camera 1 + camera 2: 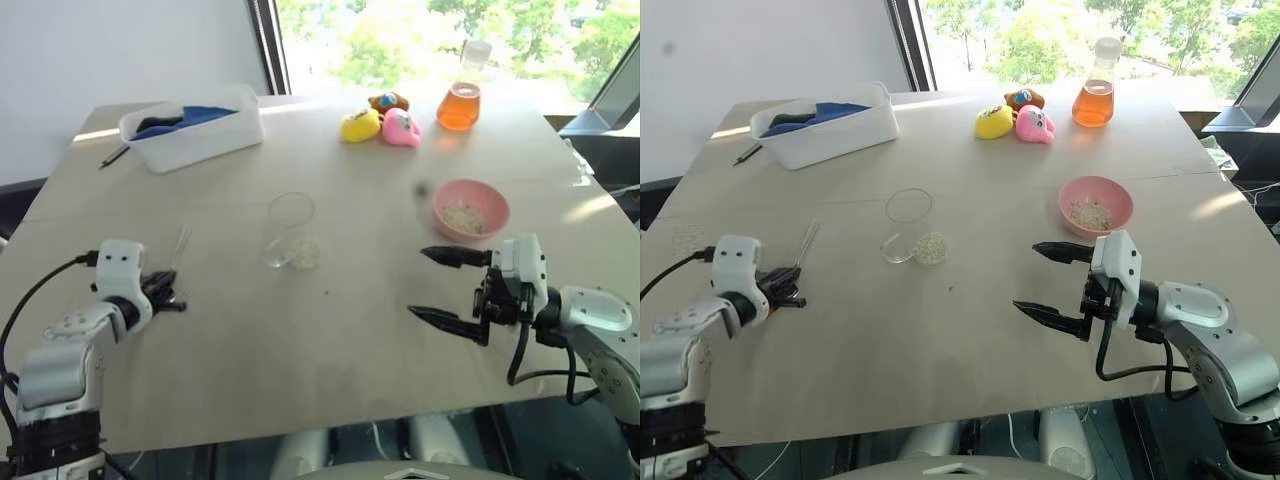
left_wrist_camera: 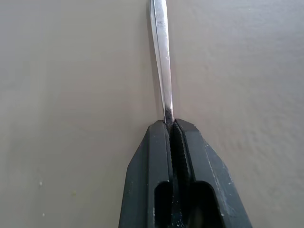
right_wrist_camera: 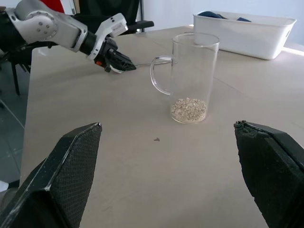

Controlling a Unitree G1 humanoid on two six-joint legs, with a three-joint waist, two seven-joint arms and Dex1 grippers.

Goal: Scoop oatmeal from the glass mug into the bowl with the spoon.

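Note:
My gripper will lower the spoon in, and the spoon will lean on the mug's rim with the spoon's handle sticking out, because the glass mug's opening (image 1: 291, 209) is wide and open.
The spoon (image 2: 160, 57) lies flat on the table (image 1: 330, 340) at the left, and my left gripper (image 1: 168, 292) is shut on its thin silver neck, the end of the handle pointing away. The glass mug (image 1: 290, 228) stands upright near the middle, handle toward the left arm, with a small heap of oatmeal (image 3: 189, 109) at its bottom. To the right of it sits the pink bowl (image 1: 497, 203), some flakes inside. My right gripper (image 1: 419, 282) hovers in front of the bowl, open and empty, pointing left toward the mug.
At the back left stands a white tub (image 1: 200, 135) holding a blue cloth, with a pen (image 1: 113, 156) beside it. Small yellow (image 1: 360, 125) and pink (image 1: 402, 128) toys and a flask of orange liquid (image 1: 460, 98) line the far edge.

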